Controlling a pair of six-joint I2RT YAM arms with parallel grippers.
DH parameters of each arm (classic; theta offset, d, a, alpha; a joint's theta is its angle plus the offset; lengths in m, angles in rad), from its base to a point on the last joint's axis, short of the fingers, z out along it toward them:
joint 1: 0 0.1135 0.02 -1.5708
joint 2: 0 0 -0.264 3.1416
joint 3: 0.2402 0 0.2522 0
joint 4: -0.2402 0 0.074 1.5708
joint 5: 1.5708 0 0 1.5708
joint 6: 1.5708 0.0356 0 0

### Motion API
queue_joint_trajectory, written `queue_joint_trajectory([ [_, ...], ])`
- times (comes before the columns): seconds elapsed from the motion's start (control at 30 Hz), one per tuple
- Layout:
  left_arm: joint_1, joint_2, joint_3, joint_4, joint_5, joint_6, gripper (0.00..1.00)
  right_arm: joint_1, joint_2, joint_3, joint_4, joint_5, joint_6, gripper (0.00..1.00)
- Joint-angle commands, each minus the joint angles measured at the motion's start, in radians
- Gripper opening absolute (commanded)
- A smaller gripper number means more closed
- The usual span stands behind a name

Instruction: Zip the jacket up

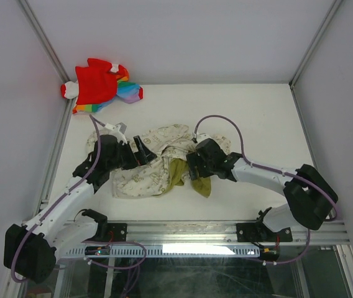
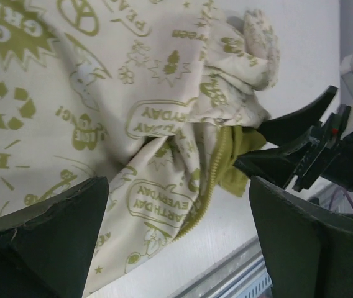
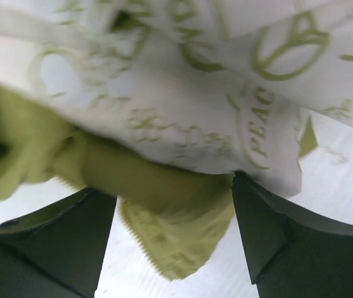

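Note:
The jacket lies crumpled around the zipper strip [image 1: 175, 172]. Next, my left gripper backs off while my right gripper pulls the jacket's olive flap [image 1: 202, 186] toward the rainbow garment.
The jacket [image 1: 148, 177] lies crumpled mid-table, cream with olive prints, and an olive lining flap [image 1: 201, 185] spills toward the front edge. My left gripper [image 1: 146, 151] hovers open over the jacket's left half. In the left wrist view the printed fabric [image 2: 102, 93] and the olive zipper strip [image 2: 209, 189] run between its wide-apart fingers [image 2: 71, 217]. My right gripper [image 1: 191, 166] is at the jacket's right side, open. In the right wrist view the olive flap with zipper teeth [image 3: 176, 242] hangs loose between its fingers [image 3: 257, 217]. The zipper slider is hidden.
A red and rainbow garment [image 1: 102, 84] sits in the back-left corner. A metal rail [image 1: 183, 233] runs along the table's front edge. White walls with frame posts [image 1: 43, 46] close in the sides. The right gripper's fingers [image 2: 288, 143] also show in the left wrist view.

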Motion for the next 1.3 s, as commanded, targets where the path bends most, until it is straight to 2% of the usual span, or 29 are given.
queue_joint_trajectory([
  [0.0, -0.009, 0.025, -0.041, 0.051, -0.121, -0.086, 0.99, -0.047, 0.045, 0.033, 0.016, 0.204, 0.02, 0.77],
  [0.13, -0.009, 0.085, -0.085, 0.083, -0.194, -0.137, 0.99, -0.062, 0.013, 0.02, 0.018, 0.189, -0.009, 0.76],
  [0.3, -0.009, 0.314, -0.036, 0.204, -0.232, -0.105, 0.99, -0.032, 0.015, -0.014, 0.024, 0.1, -0.007, 0.64],
  [0.5, -0.009, 0.662, 0.255, 0.247, -0.22, 0.028, 0.99, 0.111, -0.015, -0.052, 0.025, 0.053, 0.045, 0.48],
  [0.67, -0.013, 0.805, 0.497, 0.281, -0.121, 0.089, 0.98, 0.252, -0.044, -0.001, -0.032, 0.042, 0.034, 0.49],
  [0.8, -0.012, 0.726, 0.516, 0.286, -0.14, 0.079, 0.99, 0.29, -0.063, 0.09, -0.129, 0.062, -0.04, 0.65],
  [0.97, 0.075, 0.488, 0.323, 0.286, -0.156, -0.065, 0.99, 0.29, -0.053, 0.238, -0.231, 0.168, -0.247, 0.8],
  [1.07, 0.211, 0.369, 0.158, 0.319, -0.073, -0.165, 0.99, 0.291, 0.024, 0.346, -0.243, 0.22, -0.422, 0.84],
  [1.27, 0.327, 0.266, -0.028, 0.313, -0.05, -0.244, 0.99, 0.291, 0.253, 0.526, -0.237, 0.33, -0.719, 0.95],
])
